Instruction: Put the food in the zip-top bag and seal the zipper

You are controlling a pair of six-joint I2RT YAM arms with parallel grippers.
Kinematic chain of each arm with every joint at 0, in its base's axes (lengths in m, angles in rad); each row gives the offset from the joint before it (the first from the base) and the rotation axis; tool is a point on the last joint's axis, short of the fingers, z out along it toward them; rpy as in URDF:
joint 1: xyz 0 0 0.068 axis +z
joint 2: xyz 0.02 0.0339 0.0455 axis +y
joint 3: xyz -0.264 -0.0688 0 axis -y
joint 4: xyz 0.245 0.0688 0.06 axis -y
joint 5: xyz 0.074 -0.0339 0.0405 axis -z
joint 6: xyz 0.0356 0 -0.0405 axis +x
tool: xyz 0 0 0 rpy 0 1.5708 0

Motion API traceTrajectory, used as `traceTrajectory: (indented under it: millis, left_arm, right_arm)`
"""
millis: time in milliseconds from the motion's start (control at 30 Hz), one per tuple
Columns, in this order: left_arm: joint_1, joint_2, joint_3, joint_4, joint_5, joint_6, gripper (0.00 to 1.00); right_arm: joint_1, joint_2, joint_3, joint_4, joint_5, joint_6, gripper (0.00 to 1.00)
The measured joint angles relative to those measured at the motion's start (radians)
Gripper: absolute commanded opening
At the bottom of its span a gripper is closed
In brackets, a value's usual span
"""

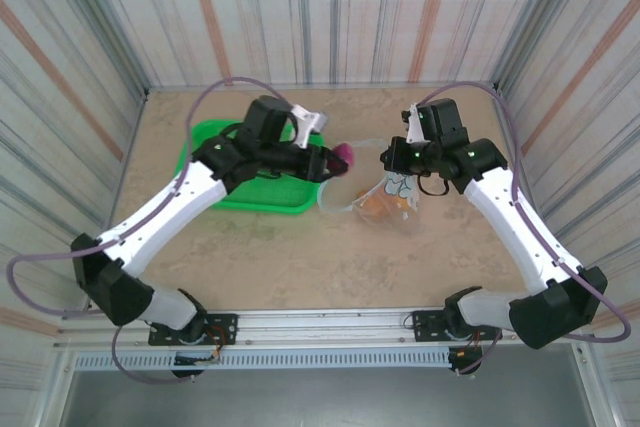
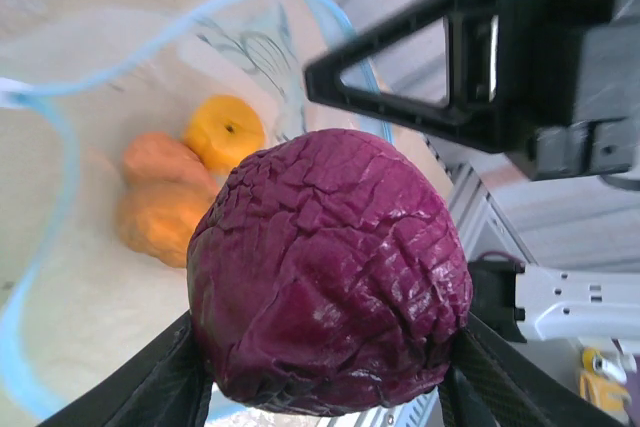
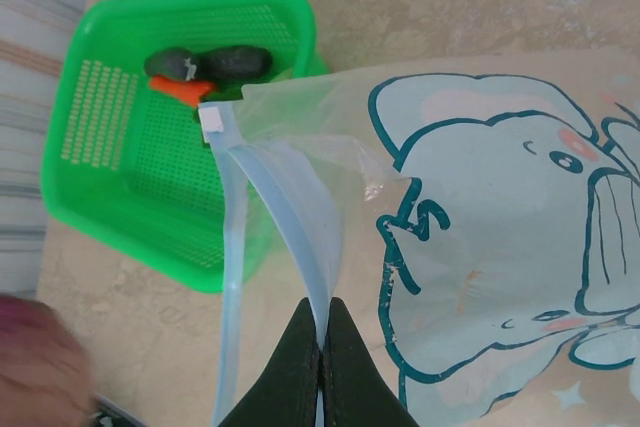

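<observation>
My left gripper should keep moving in until the purple food passes the blue zipper (image 2: 135, 60), because the bag's opening (image 1: 352, 185) is wide open in front of the food.
My left gripper (image 1: 335, 159) is shut on a dark red-purple round piece of food (image 2: 330, 277), holding it just above the open mouth of the zip-top bag (image 1: 372, 199). An orange fruit (image 2: 225, 132) and two orange-brown pieces (image 2: 160, 197) lie inside the bag. My right gripper (image 3: 322, 315) is shut on the pale blue zipper (image 3: 290, 207) of the upper lip and holds the mouth up and open. The bag's printed face (image 3: 500, 247) spreads to the right of the fingers.
A green mesh basket (image 1: 258, 204) stands left of the bag, under my left arm. It holds two dark vegetables (image 3: 238, 62) and an orange carrot (image 3: 178, 90). Striped walls close in the table on three sides. Bare tabletop lies in front of the bag.
</observation>
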State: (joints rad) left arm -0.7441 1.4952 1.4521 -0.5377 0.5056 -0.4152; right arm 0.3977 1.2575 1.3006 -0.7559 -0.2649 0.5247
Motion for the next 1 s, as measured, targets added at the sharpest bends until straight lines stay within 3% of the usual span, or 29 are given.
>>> traceTrajectory:
  millis: [333, 400, 467, 567, 833, 1000]
  left_arm:
    - [-0.009, 0.203, -0.003, 0.105, -0.023, -0.062, 0.49]
    - [-0.015, 0.228, 0.0, 0.128, -0.039, -0.082, 0.57]
    - [-0.021, 0.267, 0.026, 0.138, -0.067, -0.097, 0.75]
    - [-0.029, 0.319, 0.083, 0.143, -0.109, -0.122, 0.85]
    - [-0.032, 0.307, 0.096, 0.193, -0.132, -0.142, 0.83]
    - [-0.032, 0.211, 0.037, 0.206, -0.119, -0.126, 0.78]
  right_arm:
    - [0.0, 0.0, 0.0, 0.0, -0.028, 0.025, 0.0]
    - [0.0, 0.0, 0.0, 0.0, -0.028, 0.026, 0.0]
    - [0.0, 0.0, 0.0, 0.001, -0.028, 0.026, 0.0]
    - [0.0, 0.0, 0.0, 0.004, -0.029, 0.029, 0.0]
    - [-0.001, -0.003, 0.0, 0.007, -0.028, 0.041, 0.0]
    - [-0.007, -0.008, 0.0, 0.007, -0.026, 0.041, 0.0]
